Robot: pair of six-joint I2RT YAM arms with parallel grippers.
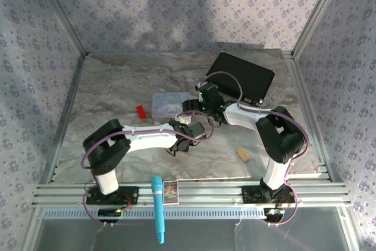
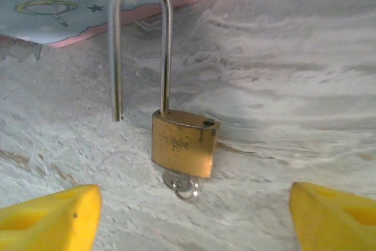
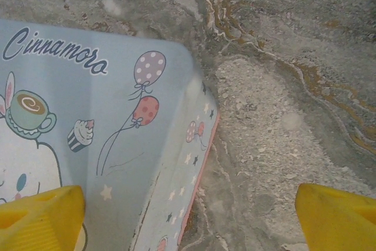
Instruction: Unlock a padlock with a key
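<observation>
The open shackle hangs on the tin's latch under my left gripper, so my left gripper should back away before my right gripper takes the brass body (image 2: 183, 144).
In the left wrist view the brass padlock (image 2: 183, 145) lies on the marbled table just ahead of my left gripper (image 2: 194, 218). Its long silver shackle (image 2: 141, 39) is sprung open, with one leg free of the body. The silvery key (image 2: 183, 186) sticks out of the body's underside, its ring towards me. My yellow fingertips (image 2: 50, 216) stand wide apart with nothing between them, a little short of the key. My right gripper (image 3: 188, 218) is open too and hovers over the right edge of the pale blue tin (image 3: 88, 133). From above, both grippers (image 1: 185, 124) (image 1: 197, 104) meet beside the tin (image 1: 167, 103).
A small red piece (image 1: 141, 111) lies left of the tin. A tan block (image 1: 243, 154) sits at the front right and a black box (image 1: 241, 77) at the back right. A blue tube (image 1: 157, 207) and a card (image 1: 170, 191) rest on the front rail.
</observation>
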